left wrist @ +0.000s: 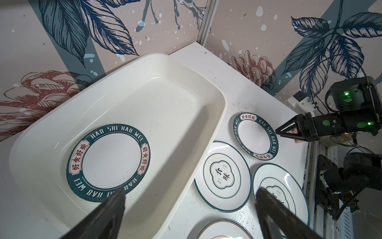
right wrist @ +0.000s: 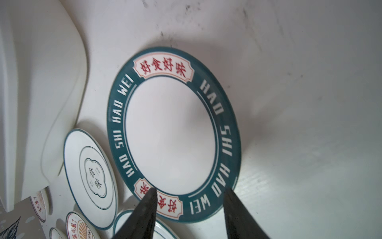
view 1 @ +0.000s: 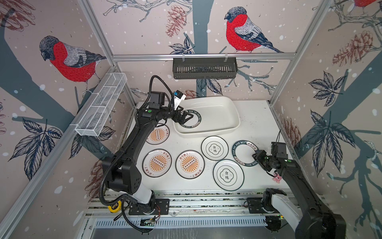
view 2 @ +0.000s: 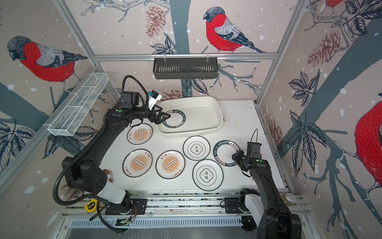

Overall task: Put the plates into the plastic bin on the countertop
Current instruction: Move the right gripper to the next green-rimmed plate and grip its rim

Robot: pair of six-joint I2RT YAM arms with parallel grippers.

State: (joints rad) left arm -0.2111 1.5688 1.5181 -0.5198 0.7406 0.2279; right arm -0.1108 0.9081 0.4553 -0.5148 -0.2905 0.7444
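My right gripper should keep going down until the teal-ringed plate's rim (right wrist: pixel 202 205) is between its fingers. The open fingers are on both sides of the teal-ringed plate's rim, clear of the emblem plates.
The cream plastic bin (view 1: pixel 221 111) (left wrist: pixel 165 93) stands at the back of the countertop (view 1: pixel 254 124). One teal-ringed plate (view 1: pixel 195 122) (left wrist: pixel 109 163) lies flat inside it. My left gripper (view 1: pixel 187 119) (left wrist: pixel 190 191) hovers open over that plate's near edge, holding nothing. A second teal-ringed plate (view 1: pixel 241 152) (right wrist: pixel 171 134) lies at the right. My right gripper (view 1: pixel 256 155) (right wrist: pixel 190 189) is open just above its rim, gripping nothing. Three sunburst plates (view 1: pixel 157 134) (view 1: pixel 157 163) (view 1: pixel 189 164) and two emblem plates (view 1: pixel 214 148) (view 1: pixel 228 174) rest on the countertop.
A black slotted rack (view 1: pixel 204 68) hangs on the back rail. A white wire mesh basket (view 1: pixel 101 107) is fixed along the left wall. A yellow tape measure (view 1: pixel 114 207) lies by the left arm's base, and a small pink object (view 1: pixel 277 177) sits under the right arm.
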